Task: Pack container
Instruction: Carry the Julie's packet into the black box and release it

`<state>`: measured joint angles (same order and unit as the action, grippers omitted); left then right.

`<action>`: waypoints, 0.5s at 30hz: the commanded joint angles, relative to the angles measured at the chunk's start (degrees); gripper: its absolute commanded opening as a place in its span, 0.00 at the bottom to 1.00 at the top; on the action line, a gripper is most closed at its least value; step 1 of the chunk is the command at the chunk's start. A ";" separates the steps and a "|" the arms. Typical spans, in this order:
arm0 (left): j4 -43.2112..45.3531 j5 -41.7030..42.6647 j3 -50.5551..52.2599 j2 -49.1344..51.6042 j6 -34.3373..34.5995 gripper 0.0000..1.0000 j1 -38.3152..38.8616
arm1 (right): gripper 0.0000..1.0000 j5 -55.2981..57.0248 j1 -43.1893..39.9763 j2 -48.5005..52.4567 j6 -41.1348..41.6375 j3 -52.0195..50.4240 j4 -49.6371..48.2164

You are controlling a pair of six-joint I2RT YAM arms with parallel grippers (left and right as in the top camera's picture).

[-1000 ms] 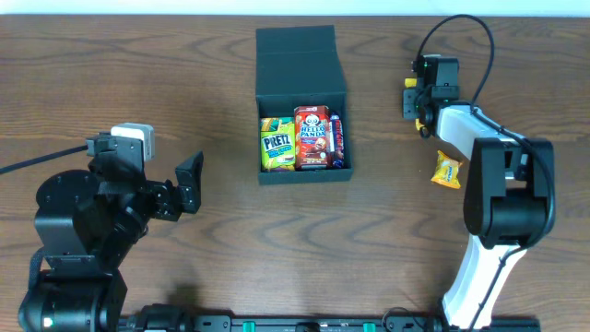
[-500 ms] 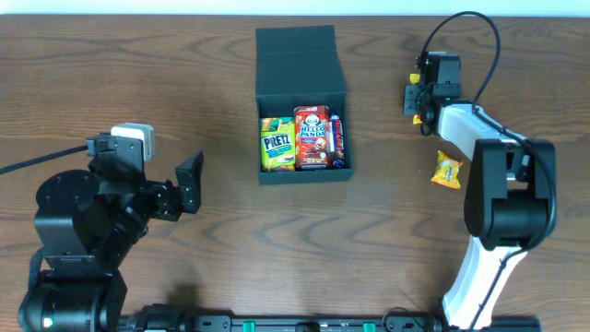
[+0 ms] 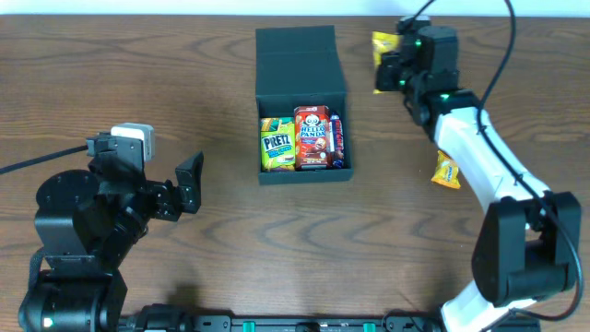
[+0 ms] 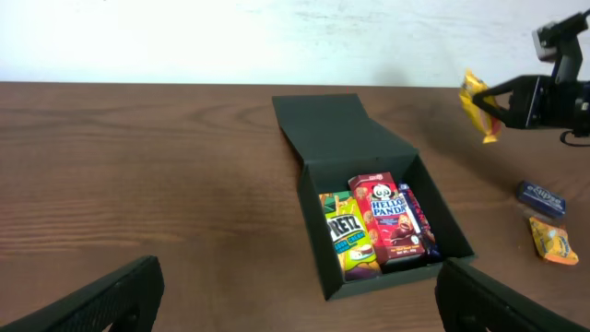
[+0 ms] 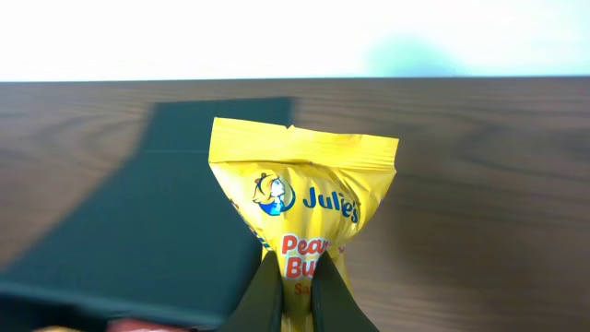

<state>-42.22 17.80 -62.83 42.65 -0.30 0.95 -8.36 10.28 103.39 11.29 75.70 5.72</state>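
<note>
The yellow Julie's packet (image 3: 383,43) is lengthwise like the green Pretz box and the container is open, so the robot's right gripper should keep going over the Pretz box (image 3: 277,146) and let go there.
The container (image 3: 297,57) is a matte black box lying open at the table's middle, its flap lid (image 4: 341,129) folded back. Inside it stand a green Pretz box (image 3: 277,143), a red Hello Panda box (image 3: 312,136) and a blue packet (image 3: 337,138). My right gripper (image 3: 387,66) is shut on a yellow Julie's snack packet (image 5: 304,184), held off the table just right of the lid (image 5: 138,231). The same packet (image 4: 477,100) shows in the left wrist view. My left gripper (image 3: 189,184) stands open at the left, well short of the box, with nothing between its fingers.
An orange snack packet (image 3: 447,170) lies on the wood to the right of the box, beside my right arm. A small blue packet (image 4: 540,196) lies just behind the orange snack packet (image 4: 551,242). The table's far edge meets a white wall.
My right gripper has shut on the yellow packet, lifted it off the table and carried it back and left toward the container's lid. The left arm has not moved.
</note>
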 commanded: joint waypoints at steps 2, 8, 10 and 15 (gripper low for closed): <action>-0.02 -0.22 -0.81 0.11 -1.01 0.95 -0.28 | 0.02 -3.93 5.68 -0.74 4.20 0.07 -1.66; -0.02 -0.22 -0.81 0.11 -1.01 0.95 -0.28 | 0.01 -3.63 13.55 -0.63 4.13 0.07 -5.75; -0.02 -0.22 -0.81 0.11 -1.01 0.95 -0.28 | 0.02 -3.65 15.52 -0.31 4.15 0.07 -6.36; -0.02 -0.52 -0.81 0.11 -1.03 0.95 -0.28 | 0.02 -3.69 19.06 1.31 5.79 0.07 -6.19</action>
<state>-42.22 17.80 -62.83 42.65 -0.30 0.95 -11.88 27.70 103.37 15.09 75.68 -0.30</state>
